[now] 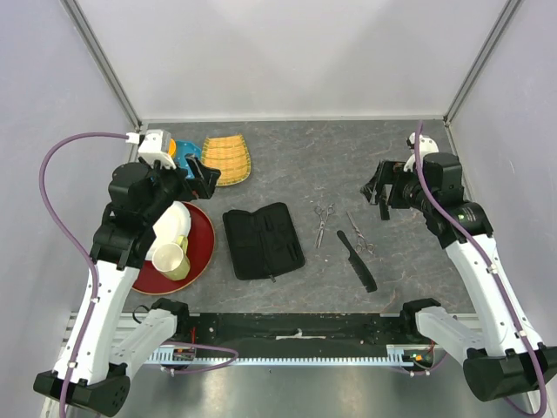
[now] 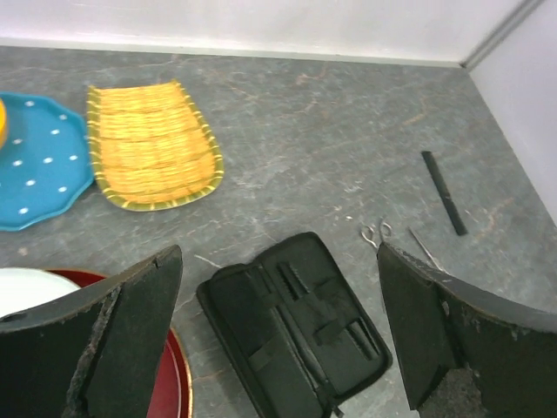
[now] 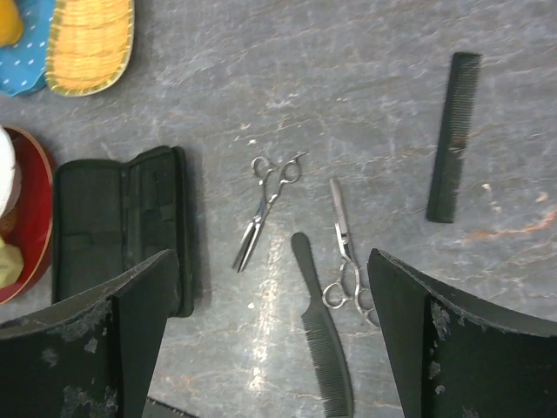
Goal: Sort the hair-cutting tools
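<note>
My right gripper should keep lowering, as the free end of the black handled comb's handle (image 1: 345, 241) is clear of both scissors, until its open fingers straddle the narrow handle, then close.
Two silver scissors lie on the grey table right of centre: one (image 1: 323, 222) (image 3: 265, 209) with its rings toward the back, the other (image 1: 360, 235) (image 3: 345, 252) with its rings toward the front. A black handled comb (image 1: 357, 259) (image 3: 322, 348) lies between them. A straight black comb (image 3: 452, 135) (image 2: 444, 192) lies farther right. The flat black zip case (image 1: 263, 241) (image 2: 296, 335) lies unzipped at centre. My right gripper (image 1: 376, 192) (image 3: 271, 257) hangs open above the scissors, holding nothing. My left gripper (image 1: 204, 174) (image 2: 278, 252) is open and empty above the table, left of the case.
A red plate (image 1: 207, 244) at the left holds a white bowl (image 1: 174, 225) and a yellow cup (image 1: 171, 259). Behind it are a blue dotted plate (image 2: 43, 165) and a yellow woven tray (image 1: 228, 158) (image 2: 152, 144). White walls enclose the back and sides.
</note>
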You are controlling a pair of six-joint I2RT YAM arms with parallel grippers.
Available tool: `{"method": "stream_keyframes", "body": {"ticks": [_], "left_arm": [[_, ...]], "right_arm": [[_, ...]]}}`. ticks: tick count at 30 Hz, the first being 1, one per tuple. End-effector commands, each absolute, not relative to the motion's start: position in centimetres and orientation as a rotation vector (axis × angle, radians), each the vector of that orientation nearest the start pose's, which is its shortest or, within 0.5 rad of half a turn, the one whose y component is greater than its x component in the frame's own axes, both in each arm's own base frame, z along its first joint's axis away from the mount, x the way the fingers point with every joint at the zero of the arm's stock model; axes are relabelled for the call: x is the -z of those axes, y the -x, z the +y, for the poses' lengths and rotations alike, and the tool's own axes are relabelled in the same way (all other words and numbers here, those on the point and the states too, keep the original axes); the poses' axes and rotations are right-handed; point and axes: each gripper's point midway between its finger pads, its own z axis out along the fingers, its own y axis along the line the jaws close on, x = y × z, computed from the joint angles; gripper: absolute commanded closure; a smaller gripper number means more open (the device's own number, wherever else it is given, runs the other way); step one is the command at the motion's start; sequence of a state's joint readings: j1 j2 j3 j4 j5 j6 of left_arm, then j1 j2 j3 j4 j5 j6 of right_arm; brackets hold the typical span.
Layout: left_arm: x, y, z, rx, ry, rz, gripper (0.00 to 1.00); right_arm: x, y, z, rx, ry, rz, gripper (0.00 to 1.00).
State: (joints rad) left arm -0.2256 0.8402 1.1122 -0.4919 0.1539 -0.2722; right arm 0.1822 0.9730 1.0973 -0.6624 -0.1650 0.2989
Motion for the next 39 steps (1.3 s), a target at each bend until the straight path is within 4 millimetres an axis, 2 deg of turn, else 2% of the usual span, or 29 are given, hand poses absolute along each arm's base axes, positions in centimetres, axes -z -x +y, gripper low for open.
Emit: {"method": "stream_keyframes", "body": {"ticks": [1, 4, 6, 10, 12, 16, 17, 19, 20, 21, 23, 24, 28, 29, 31, 33, 39], "left_arm": [[-34.8, -28.4, -7.8, 0.387, 0.069, 1.759, 0.00], [-35.3, -28.3, -7.7, 0.394, 0.073, 1.729, 0.00], [-35.2, -28.5, -7.0, 0.383, 0.151, 1.725, 0.00], [-33.0, -29.2, -4.1, 0.284, 0.399, 1.736, 0.00], [-31.8, -29.4, -4.3, 0.276, 0.393, 1.773, 0.00], [-30.0, -29.6, -5.9, 0.335, 0.320, 1.832, 0.00], [-28.5, -29.5, -6.0, 0.334, 0.316, 1.860, 0.00], [-27.9, -29.6, -6.0, 0.353, 0.348, 1.843, 0.00], [-26.8, -29.5, -6.0, 0.354, 0.358, 1.857, 0.00], [-26.7, -29.5, -6.1, 0.359, 0.356, 1.853, 0.00], [-26.9, -29.3, -6.5, 0.365, 0.294, 1.850, 0.00], [-27.1, -29.3, -6.7, 0.371, 0.270, 1.847, 0.00], [-27.2, -29.1, -7.5, 0.402, 0.196, 1.841, 0.00], [-26.9, -29.0, -7.5, 0.402, 0.196, 1.841, 0.00], [-26.9, -29.1, -7.5, 0.403, 0.198, 1.830, 0.00], [-26.8, -29.0, -7.4, 0.401, 0.202, 1.831, 0.00], [-26.4, -29.1, -6.8, 0.362, 0.225, 1.845, 0.00]], "right_arm": [[-26.8, -27.5, 11.9, -0.644, 0.020, 2.125, 0.02], [-26.7, -27.5, 12.2, -0.667, 0.009, 2.110, 0.02], [-26.6, -27.6, 12.2, -0.664, 0.009, 2.113, 0.02], [-24.7, -27.9, 12.4, -0.672, 0.008, 2.184, 0.02], [-23.4, -27.7, 12.8, -0.689, 0.031, 2.219, 0.02], [-21.2, -27.5, 13.2, -0.660, 0.060, 2.254, 0.02], [-20.2, -27.3, 13.2, -0.646, 0.055, 2.271, 0.02], [-19.3, -27.4, 13.2, -0.616, 0.049, 2.291, 0.02], [-18.4, -27.2, 13.2, -0.599, 0.045, 2.314, 0.02], [-17.7, -27.4, 12.9, -0.558, 0.023, 2.325, 0.02], [-15.7, -26.9, 13.6, -0.528, 0.036, 2.374, 0.02], [-15.2, -27.1, 13.9, -0.521, 0.039, 2.373, 0.06], [-11.2, -26.9, 15.0, -0.433, 0.089, 2.453, 0.21], [-10.4, -26.8, 15.0, -0.410, 0.107, 2.471, 0.27], [-9.0, -26.6, 15.5, -0.376, 0.154, 2.508, 0.33], [-8.4, -26.7, 15.5, -0.346, 0.176, 2.516, 0.38], [-6.8, -27.7, 13.4, -0.167, 0.094, 2.537, 0.46]]}}
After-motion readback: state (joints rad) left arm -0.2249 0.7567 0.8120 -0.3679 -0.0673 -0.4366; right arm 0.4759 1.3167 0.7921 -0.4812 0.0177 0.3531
